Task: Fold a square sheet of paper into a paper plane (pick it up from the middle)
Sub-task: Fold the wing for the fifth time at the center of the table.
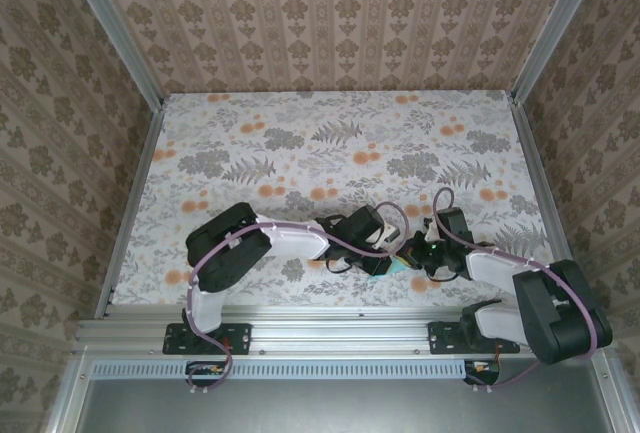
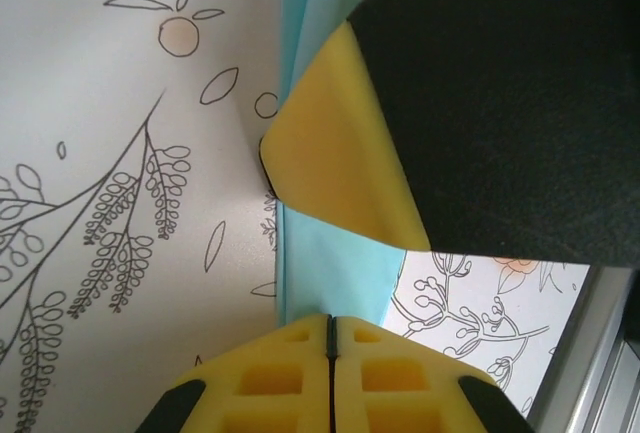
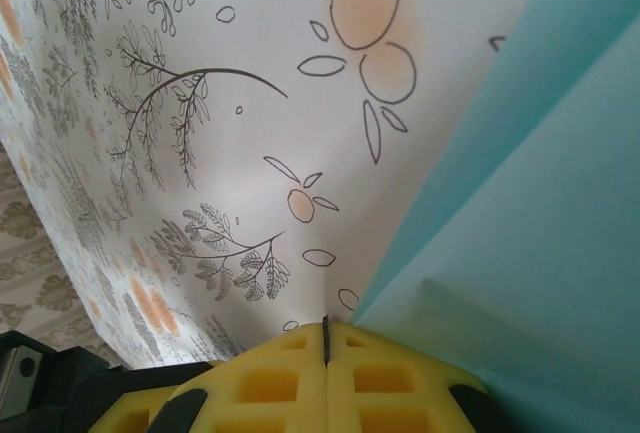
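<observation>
I should move my left gripper back toward the paper strip's narrow end, because my right gripper's yellow finger blocks the paper strip ahead [image 2: 337,261] of my left gripper.
The folded light turquoise paper [image 1: 384,269] lies on the floral table near the front edge, between my two grippers. In the left wrist view the paper [image 2: 335,268] runs as a narrow strip from under my left gripper [image 2: 332,319], which is shut with its tips on the paper. Just beyond, the right gripper's yellow finger [image 2: 335,143] and black body rest over the strip. In the right wrist view my right gripper [image 3: 325,338] is shut, its tips at the left edge of the layered paper [image 3: 520,243]. Seen from above, the left gripper [image 1: 388,251] and right gripper [image 1: 408,253] almost touch.
The table's aluminium front rail [image 1: 330,331] runs close in front of the grippers, and its edge [image 2: 585,353] shows at the lower right of the left wrist view. Patterned walls [image 1: 330,23] close in the back and both sides. The floral tabletop [image 1: 330,143] stretches away beyond the arms.
</observation>
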You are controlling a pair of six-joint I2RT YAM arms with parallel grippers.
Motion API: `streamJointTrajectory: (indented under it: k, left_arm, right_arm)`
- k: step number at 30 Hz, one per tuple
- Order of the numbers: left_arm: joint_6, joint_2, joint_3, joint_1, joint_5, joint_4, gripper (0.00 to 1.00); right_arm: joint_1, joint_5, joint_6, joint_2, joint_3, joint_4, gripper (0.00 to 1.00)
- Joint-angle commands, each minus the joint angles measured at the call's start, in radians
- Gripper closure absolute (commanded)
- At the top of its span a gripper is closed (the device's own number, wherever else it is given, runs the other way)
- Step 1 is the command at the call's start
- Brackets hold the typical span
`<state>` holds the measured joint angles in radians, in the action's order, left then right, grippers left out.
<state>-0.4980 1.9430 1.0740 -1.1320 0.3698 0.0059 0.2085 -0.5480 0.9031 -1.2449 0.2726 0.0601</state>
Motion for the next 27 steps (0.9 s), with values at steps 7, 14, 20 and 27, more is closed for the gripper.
streamJointTrajectory:
  k: [7,14,20,27]
  left_arm:
    - [0.003,-0.088,-0.012,-0.014,-0.050,-0.182,0.77]
    - [-0.083,-0.137,-0.026,0.033,0.016,-0.123,0.82]
    - [-0.115,-0.079,0.000,0.046,0.056,-0.108,0.93]
    - [-0.113,-0.045,0.003,0.027,0.085,-0.090,0.98]
  right_arm:
    - [0.030,0.200,-0.069,-0.022,-0.007,-0.218,1.00]
    - [0.044,0.215,-0.070,-0.021,-0.003,-0.229,1.00]
    - [0.051,0.224,-0.071,-0.016,-0.003,-0.235,1.00]
    - [0.055,0.231,-0.066,-0.017,-0.002,-0.233,1.00]
